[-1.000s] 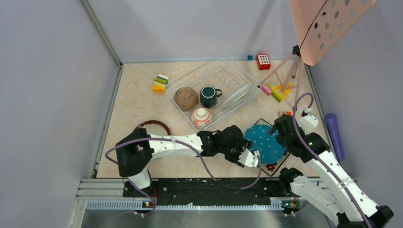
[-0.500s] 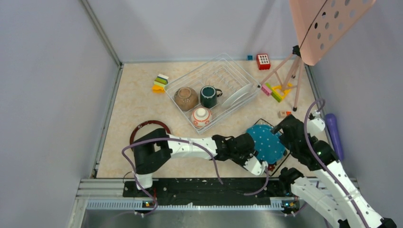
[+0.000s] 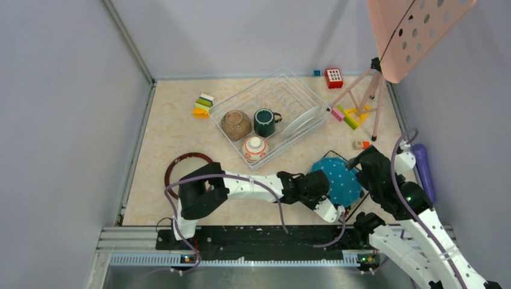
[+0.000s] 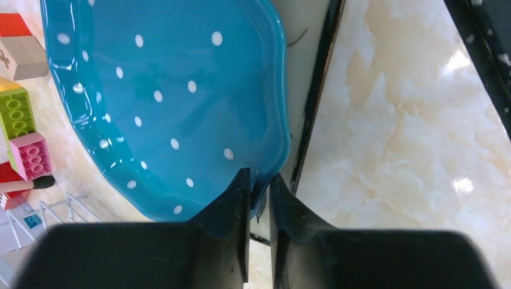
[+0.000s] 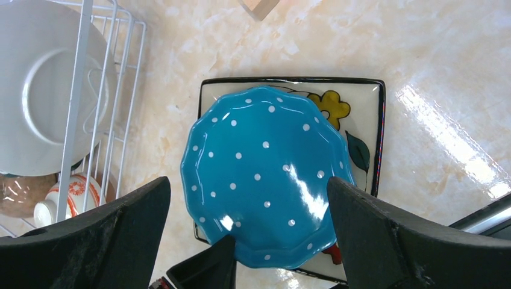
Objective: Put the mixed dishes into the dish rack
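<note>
My left gripper is pinching too little of the blue plate's near rim (image 4: pixel 269 170), so my right gripper should hold the blue plate's side (image 3: pixel 358 194) while my left gripper takes a deeper grip.
The blue white-dotted plate (image 3: pixel 340 179) (image 5: pixel 265 174) (image 4: pixel 169 90) lies on the black-rimmed white square plate (image 3: pixel 344 212) (image 5: pixel 367 102) at the front right. My left gripper (image 3: pixel 321 188) (image 4: pixel 259 180) is shut on the blue plate's near-left rim. Just right of that plate and above it, my right gripper (image 3: pixel 360 165) (image 5: pixel 247 180) stands wide open and holds nothing. The dish rack (image 3: pixel 283 90) (image 5: pixel 78 90) holds the brown bowl (image 3: pixel 235 124), the dark green mug (image 3: pixel 264 121), the orange-and-white bowl (image 3: pixel 255 147) and a white plate (image 3: pixel 301 122) (image 5: pixel 42 90). My left arm partly hides the dark red-rimmed round plate (image 3: pixel 185 158).
Toy blocks (image 3: pixel 203 104) lie left of the rack, and more blocks (image 3: pixel 349 115) sit by a tripod's legs (image 3: pixel 367 90) at the back right. A red keypad toy (image 3: pixel 334 77) is at the back wall. A purple object (image 3: pixel 422 168) lies along the right wall.
My left arm has reached further right and its jaws have shut on the blue plate's rim. The right gripper has drawn back a little to the right, still open.
</note>
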Available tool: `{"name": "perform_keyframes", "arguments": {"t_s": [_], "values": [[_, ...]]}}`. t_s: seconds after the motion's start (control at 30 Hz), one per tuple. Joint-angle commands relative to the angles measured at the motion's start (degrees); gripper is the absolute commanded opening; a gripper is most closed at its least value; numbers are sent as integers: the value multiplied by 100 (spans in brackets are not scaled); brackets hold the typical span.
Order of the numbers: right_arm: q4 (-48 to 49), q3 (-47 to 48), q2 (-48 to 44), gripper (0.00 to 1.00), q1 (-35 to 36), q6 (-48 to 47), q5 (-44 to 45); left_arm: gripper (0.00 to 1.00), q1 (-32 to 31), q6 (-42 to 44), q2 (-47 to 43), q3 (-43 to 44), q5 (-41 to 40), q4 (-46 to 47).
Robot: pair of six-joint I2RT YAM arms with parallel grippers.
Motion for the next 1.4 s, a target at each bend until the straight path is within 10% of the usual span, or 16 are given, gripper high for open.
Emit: {"name": "perform_keyframes", "arguments": {"t_s": [0.0, 0.97, 1.07, 1.27, 1.37], "values": [[30, 59, -42, 99, -37, 39, 87, 4, 13, 68, 138, 195, -85, 128], [1563, -1584, 368, 88, -37, 801, -2761, 0, 753, -2872, -1902, -1047, 1722, 1465], [1839, -1848, 383, 74, -37, 1024, -2762, 0, 774, -2871, -1992, -1161, 1796, 1678], [2234, -2091, 314, 5, -32, 1390, -2738, 0, 792, -2734, -2067, -1312, 1870, 1775], [2166, -1977, 310, 0, -37, 1418, -2654, 0, 792, -2605, -2067, -1361, 1799, 1745]]}}
